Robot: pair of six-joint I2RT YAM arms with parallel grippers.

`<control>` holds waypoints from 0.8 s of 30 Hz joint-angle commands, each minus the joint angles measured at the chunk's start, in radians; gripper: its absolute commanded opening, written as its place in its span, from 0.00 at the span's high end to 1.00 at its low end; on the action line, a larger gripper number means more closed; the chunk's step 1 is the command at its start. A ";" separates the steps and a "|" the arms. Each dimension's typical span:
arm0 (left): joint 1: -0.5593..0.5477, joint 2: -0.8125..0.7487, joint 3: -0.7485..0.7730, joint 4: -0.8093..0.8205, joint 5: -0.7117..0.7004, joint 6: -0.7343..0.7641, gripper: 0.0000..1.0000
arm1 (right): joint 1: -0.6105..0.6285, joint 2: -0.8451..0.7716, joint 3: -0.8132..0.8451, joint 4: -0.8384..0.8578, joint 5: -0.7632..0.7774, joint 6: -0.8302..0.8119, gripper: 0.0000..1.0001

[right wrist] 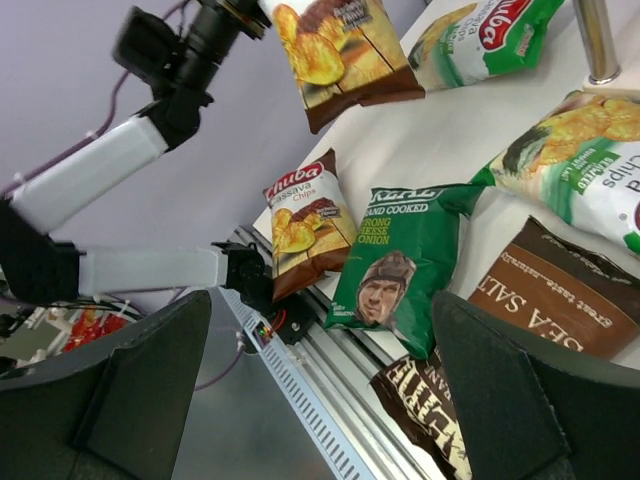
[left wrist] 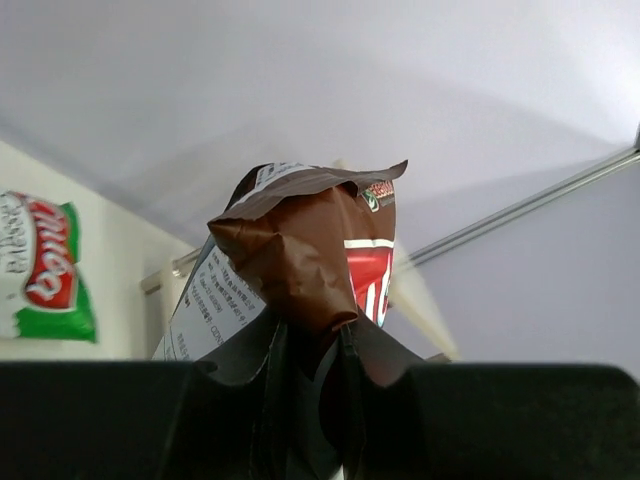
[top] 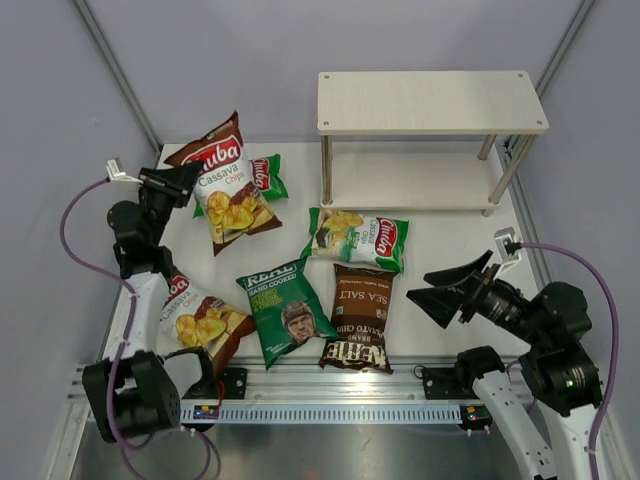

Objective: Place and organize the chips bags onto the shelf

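My gripper will carry the lifted brown-and-white Chuba bag (top: 225, 180) by its bottom edge. The bag should stay straight because its puffed body (top: 233, 205) keeps its shape.
My left gripper (top: 187, 184) is shut on the top edge of a brown-and-white Chuba bag (top: 226, 190) and holds it lifted at the table's back left. The left wrist view shows its crumpled brown edge (left wrist: 300, 265) pinched in the gripper (left wrist: 312, 345). A green Chuba bag (top: 268, 174) lies behind it. A second green Chuba bag (top: 360, 238), the REAL bag (top: 286, 312), the Kettle bag (top: 360, 318) and another brown Chuba bag (top: 200, 322) lie flat. The shelf (top: 430, 102) stands bare at the back right. My right gripper (top: 440, 291) is open and empty, also in its wrist view (right wrist: 320, 400).
The left arm's base sits next to the near-left brown Chuba bag (right wrist: 305, 220). A metal rail (top: 330, 410) runs along the near edge. Grey walls close the sides and back. A shelf leg (right wrist: 597, 40) stands by the far green bag (right wrist: 480, 35).
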 commanded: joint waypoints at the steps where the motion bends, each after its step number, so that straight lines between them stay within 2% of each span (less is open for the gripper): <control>1: -0.055 -0.173 0.189 -0.453 -0.188 0.084 0.96 | 0.005 0.073 -0.035 0.239 -0.064 0.094 0.01; 3: -0.084 -0.210 0.267 -0.541 -0.222 0.080 0.96 | 0.005 0.130 -0.077 0.347 -0.090 0.187 0.00; 7: -0.120 -0.290 0.323 -0.627 -0.208 -0.027 0.96 | 0.005 0.298 -0.185 0.835 -0.145 0.414 0.01; 9: -0.158 -0.316 0.341 -0.641 -0.206 -0.092 0.97 | 0.014 0.383 -0.202 1.006 -0.129 0.503 0.01; 11: -0.220 -0.337 0.350 -0.649 -0.228 -0.136 0.98 | 0.034 0.424 -0.206 1.070 -0.080 0.510 0.01; 15: -0.326 -0.374 0.352 -0.646 -0.314 -0.217 0.98 | 0.167 0.518 -0.209 1.173 0.057 0.488 0.01; 16: -0.347 -0.379 0.346 -0.628 -0.326 -0.235 0.99 | 0.236 0.559 -0.212 1.208 0.112 0.482 0.01; 18: -0.411 -0.382 0.343 -0.606 -0.375 -0.276 0.98 | 0.297 0.588 -0.228 1.261 0.210 0.481 0.01; 19: -0.434 -0.381 0.341 -0.602 -0.400 -0.285 0.98 | 0.377 0.607 -0.270 1.356 0.252 0.478 0.01; 21: -0.509 -0.368 0.343 -0.591 -0.473 -0.301 0.99 | 0.452 0.615 -0.304 1.438 0.328 0.448 0.01; 24: -0.603 -0.338 0.344 -0.543 -0.536 -0.321 0.99 | 0.599 0.628 -0.354 1.548 0.466 0.354 0.00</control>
